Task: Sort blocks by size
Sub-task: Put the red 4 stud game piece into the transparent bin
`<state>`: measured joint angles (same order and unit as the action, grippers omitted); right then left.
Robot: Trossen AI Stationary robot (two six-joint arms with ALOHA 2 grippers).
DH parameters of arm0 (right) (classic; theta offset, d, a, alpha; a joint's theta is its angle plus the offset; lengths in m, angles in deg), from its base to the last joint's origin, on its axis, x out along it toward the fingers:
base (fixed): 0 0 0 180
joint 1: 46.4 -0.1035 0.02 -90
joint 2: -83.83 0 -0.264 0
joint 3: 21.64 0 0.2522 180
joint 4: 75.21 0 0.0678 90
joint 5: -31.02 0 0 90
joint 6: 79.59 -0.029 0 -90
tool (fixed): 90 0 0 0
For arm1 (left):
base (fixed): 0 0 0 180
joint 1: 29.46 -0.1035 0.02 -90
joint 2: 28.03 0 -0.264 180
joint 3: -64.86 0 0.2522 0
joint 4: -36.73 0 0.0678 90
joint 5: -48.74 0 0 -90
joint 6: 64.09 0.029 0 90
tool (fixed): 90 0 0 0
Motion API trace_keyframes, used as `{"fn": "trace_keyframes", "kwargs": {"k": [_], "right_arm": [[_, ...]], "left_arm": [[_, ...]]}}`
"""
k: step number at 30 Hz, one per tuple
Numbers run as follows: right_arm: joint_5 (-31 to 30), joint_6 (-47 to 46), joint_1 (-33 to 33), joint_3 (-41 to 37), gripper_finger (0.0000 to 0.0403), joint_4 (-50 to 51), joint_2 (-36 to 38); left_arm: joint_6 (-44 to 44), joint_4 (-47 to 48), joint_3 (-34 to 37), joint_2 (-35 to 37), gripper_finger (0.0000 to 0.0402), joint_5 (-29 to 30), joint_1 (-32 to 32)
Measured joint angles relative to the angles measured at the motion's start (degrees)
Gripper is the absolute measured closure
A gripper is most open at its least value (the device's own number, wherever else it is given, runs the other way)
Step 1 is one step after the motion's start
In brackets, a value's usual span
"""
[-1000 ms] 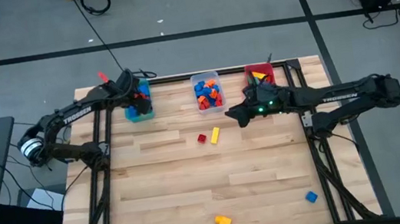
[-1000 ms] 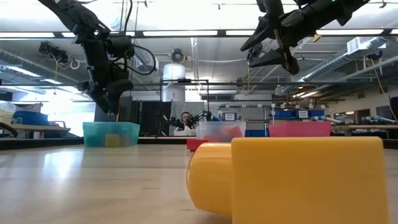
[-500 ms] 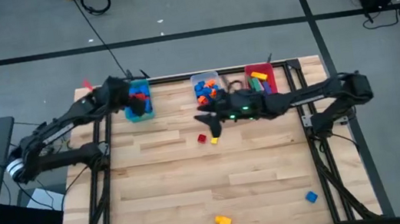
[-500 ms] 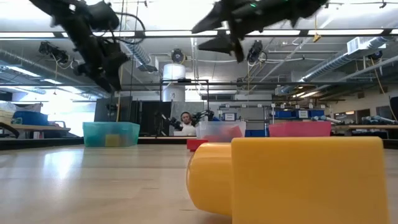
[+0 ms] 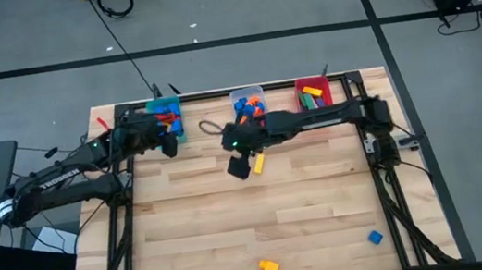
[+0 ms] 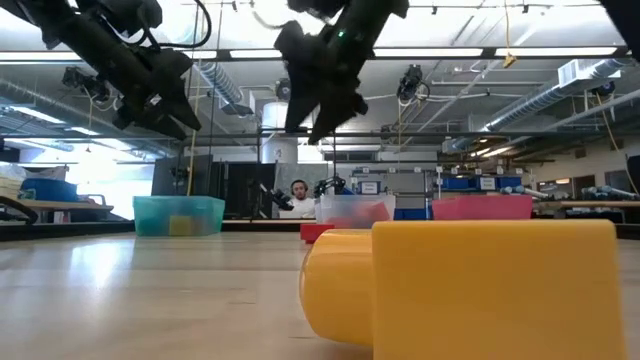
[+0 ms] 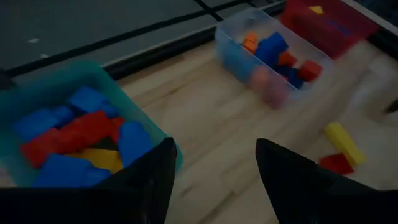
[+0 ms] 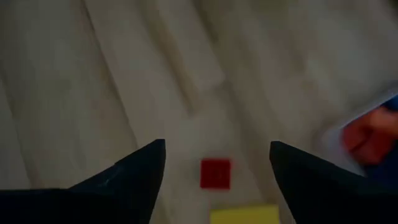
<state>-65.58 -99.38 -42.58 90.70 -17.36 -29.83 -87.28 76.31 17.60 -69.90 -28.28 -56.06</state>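
My right gripper's open fingers are facing the sides of the small red block [image 8: 216, 173], with free wood [image 8: 248, 176] beside both. I should keep lowering the fingers until they are on either side of the red block.
Two loose blocks lie flat on the wood in front of the clear bin: a small red block [image 8: 216, 173] and a yellow bar [image 5: 259, 162]. My right gripper [image 8: 216, 149] hangs open above them, the red block showing between its fingers farther down. My left gripper [image 5: 168, 145] is open and empty, just on the near side of the teal bin [image 5: 164, 119], which holds blue, red and yellow blocks [image 7: 68, 137]. An orange-yellow block [image 5: 268, 266] and a blue block [image 5: 376, 237] lie near the table's front edge.
Three bins stand in a row along the far edge: teal, clear [image 5: 249, 104] with blue and orange blocks, and red [image 5: 313, 93] with yellow and green ones. The wood between the bins and the front edge is bare apart from the loose blocks.
My right gripper has swung from the red bin toward the table's left, past the clear bin, and now hangs over the red and yellow blocks, tipped further down. My left gripper has drawn back from over the teal bin toward the near edge and tipped up.
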Motion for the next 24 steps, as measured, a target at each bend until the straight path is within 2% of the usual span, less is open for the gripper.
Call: {"fn": "trace_keyframes", "kwargs": {"k": [4,11,24], "right_arm": [[1.64,-0.46,-0.40,2.67,0.0091,4.14,-4.87],[1.76,-0.55,-0.31,3.06,0.0100,5.16,-10.25],[1.75,-0.59,-0.20,3.11,0.0119,6.02,-16.63]], "left_arm": [[-1.17,-0.21,0.00,-0.06,0.0172,-0.86,2.23],[-1.22,-0.28,0.00,-0.06,0.0172,-0.90,4.97],[-1.02,-0.26,0.00,-0.10,0.0172,-0.68,5.39]]}}
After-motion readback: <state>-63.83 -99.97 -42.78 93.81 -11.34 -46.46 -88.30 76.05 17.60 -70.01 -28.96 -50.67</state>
